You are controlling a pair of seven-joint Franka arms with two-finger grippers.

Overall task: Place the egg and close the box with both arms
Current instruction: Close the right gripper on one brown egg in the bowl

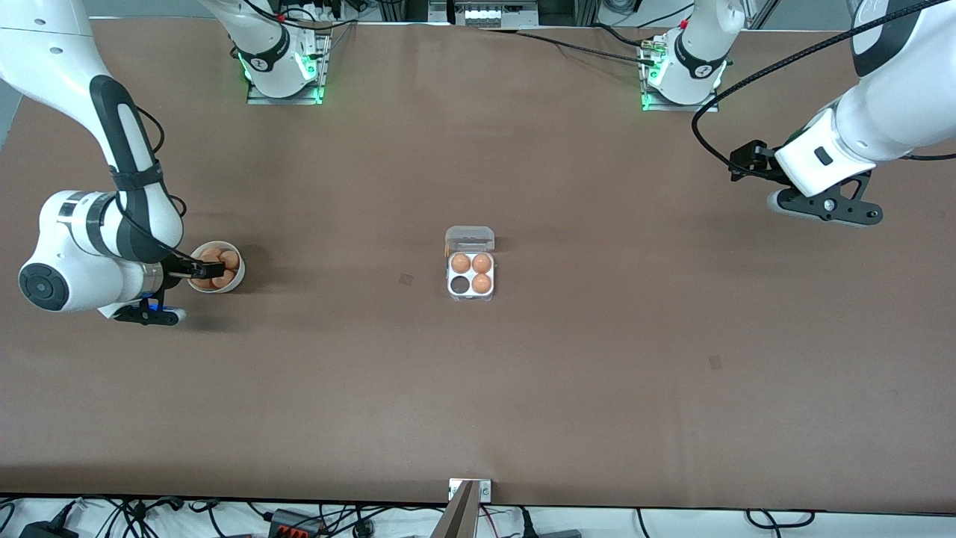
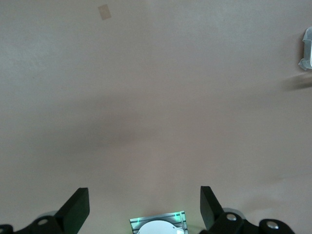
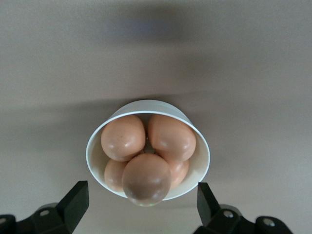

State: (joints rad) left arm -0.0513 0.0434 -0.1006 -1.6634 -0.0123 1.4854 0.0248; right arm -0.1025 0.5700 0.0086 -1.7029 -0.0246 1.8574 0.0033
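The top egg [image 3: 146,179] sits above the other eggs [image 3: 171,137]. It will come up by itself when I lift, and the rest will stay in the bowl.
The box [image 1: 470,297] lies mid-table with its clear lid [image 1: 470,239] hinged open. Three tan eggs fill its cells. The cell [image 1: 458,285] nearer the front camera, toward the right arm's end, is empty. A round white bowl [image 1: 237,280] with several eggs stands at the right arm's end. My right gripper [image 1: 200,270] is open over the bowl. In the right wrist view the top egg [image 3: 146,179] sits just ahead of the right gripper [image 3: 141,191], untouched. My left gripper [image 1: 749,161] waits open and empty, high over the left arm's end. The left wrist view shows the left gripper [image 2: 145,195] and a corner of the box [image 2: 307,48].
Two small tape marks lie on the brown table, one [image 1: 405,279] beside the box and one [image 1: 715,362] nearer the front camera. A metal bracket [image 1: 470,489] sits at the table's front edge. The arm bases [image 1: 284,71] [image 1: 681,75] stand along the back edge.
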